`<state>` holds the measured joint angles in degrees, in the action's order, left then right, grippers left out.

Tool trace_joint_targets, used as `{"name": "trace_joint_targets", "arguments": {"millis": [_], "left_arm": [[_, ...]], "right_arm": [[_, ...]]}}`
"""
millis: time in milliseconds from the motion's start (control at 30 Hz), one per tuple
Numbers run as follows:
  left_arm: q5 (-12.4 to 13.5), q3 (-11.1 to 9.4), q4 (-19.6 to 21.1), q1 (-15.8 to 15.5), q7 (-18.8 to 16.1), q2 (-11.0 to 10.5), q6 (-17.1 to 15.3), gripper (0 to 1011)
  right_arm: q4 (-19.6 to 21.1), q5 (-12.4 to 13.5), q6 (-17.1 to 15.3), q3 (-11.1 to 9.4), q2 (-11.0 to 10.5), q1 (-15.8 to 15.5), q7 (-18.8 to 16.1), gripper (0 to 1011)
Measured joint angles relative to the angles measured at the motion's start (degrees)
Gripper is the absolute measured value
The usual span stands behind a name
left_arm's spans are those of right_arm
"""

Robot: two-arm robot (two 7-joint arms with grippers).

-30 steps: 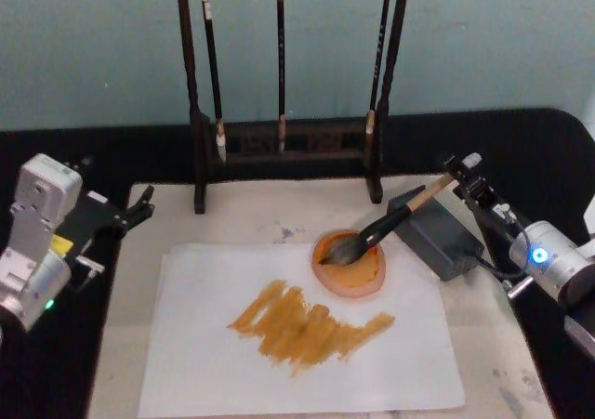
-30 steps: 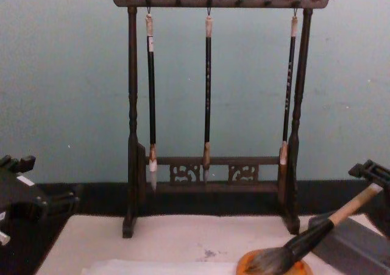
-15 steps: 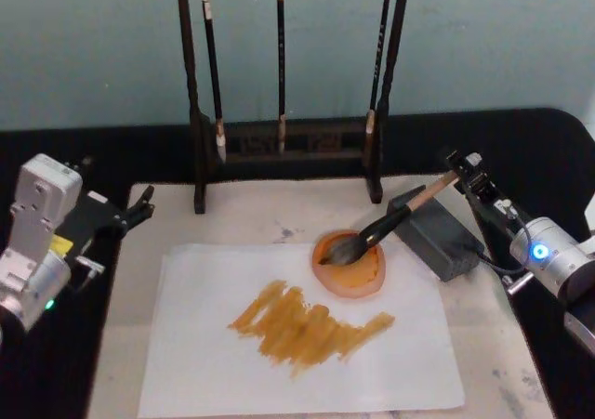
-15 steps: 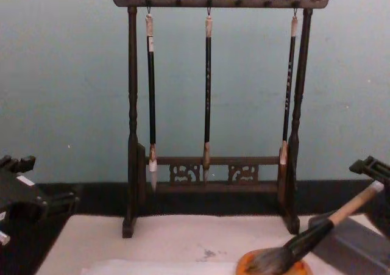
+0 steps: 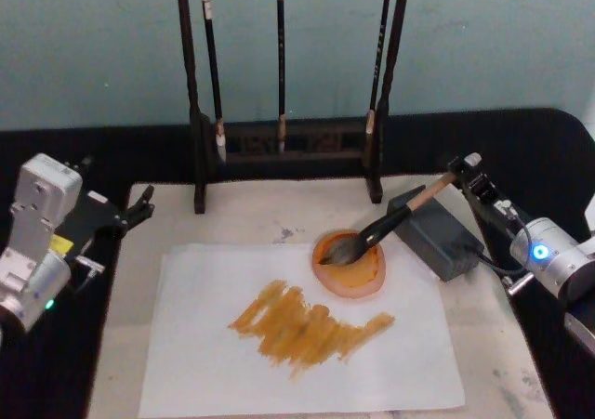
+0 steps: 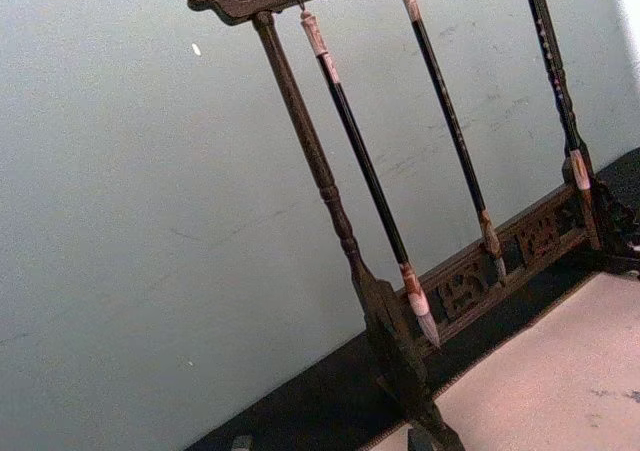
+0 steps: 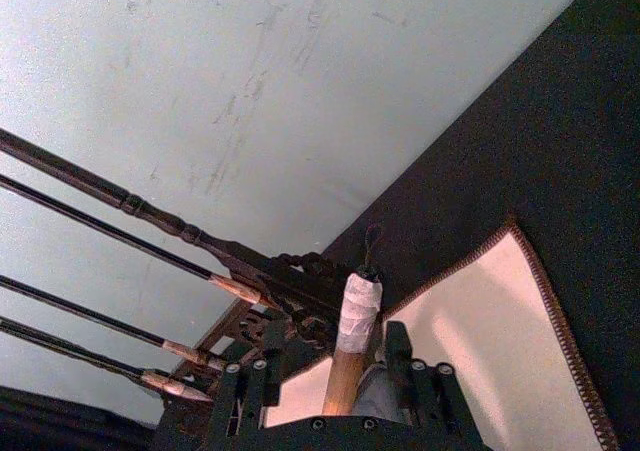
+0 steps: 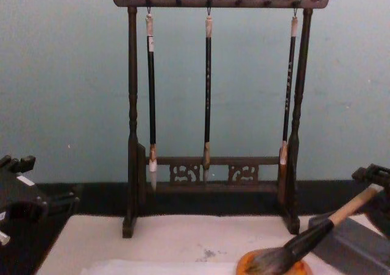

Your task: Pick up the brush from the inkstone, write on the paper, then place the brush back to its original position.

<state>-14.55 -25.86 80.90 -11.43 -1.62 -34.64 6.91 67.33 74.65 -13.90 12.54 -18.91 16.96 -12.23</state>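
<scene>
My gripper is about to lift the brush at a slant. The dark loop (image 7: 373, 241) sticks out stiffly past the brush's white end cap (image 7: 360, 311), so the loop will stand up instead of flopping.
The brush (image 5: 381, 229) lies with its bristles in the orange inkstone (image 5: 358, 278) and its tan handle propped on a grey block. Its white end cap (image 7: 357, 311) points toward my right gripper (image 5: 476, 182), which is open, its fingers standing either side of the handle's end with gaps showing. In the chest view the brush (image 8: 317, 235) slants up from the inkstone (image 8: 244, 264) toward the right gripper (image 8: 372, 174). The white paper (image 5: 204, 345) carries broad amber strokes in front of the inkstone. My left gripper (image 5: 139, 210) is parked open at the mat's left edge.
A dark wooden brush rack (image 5: 279, 148) with three thin hanging brushes stands at the back of the beige mat (image 5: 251, 210). The grey block (image 5: 437, 238) sits right of the inkstone. Black cloth surrounds the mat.
My right gripper has lowered a little, staying around the handle's end. The brush, inkstone and left arm have not moved.
</scene>
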Motion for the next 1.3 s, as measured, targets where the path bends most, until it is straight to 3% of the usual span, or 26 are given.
{"name": "trace_joint_targets", "arguments": {"millis": [500, 1300], "left_arm": [[0.0, 0.0, 0.0, 0.0, 0.0, 0.0, 0.0, 1010], [0.0, 0.0, 0.0, 0.0, 0.0, 0.0, 0.0, 1010]], "right_arm": [[0.11, -0.01, -0.09, -0.04, 0.0, -0.07, 0.08, 179], [0.16, -0.01, -0.08, 0.08, -0.13, -0.09, 0.1, 168]]}}
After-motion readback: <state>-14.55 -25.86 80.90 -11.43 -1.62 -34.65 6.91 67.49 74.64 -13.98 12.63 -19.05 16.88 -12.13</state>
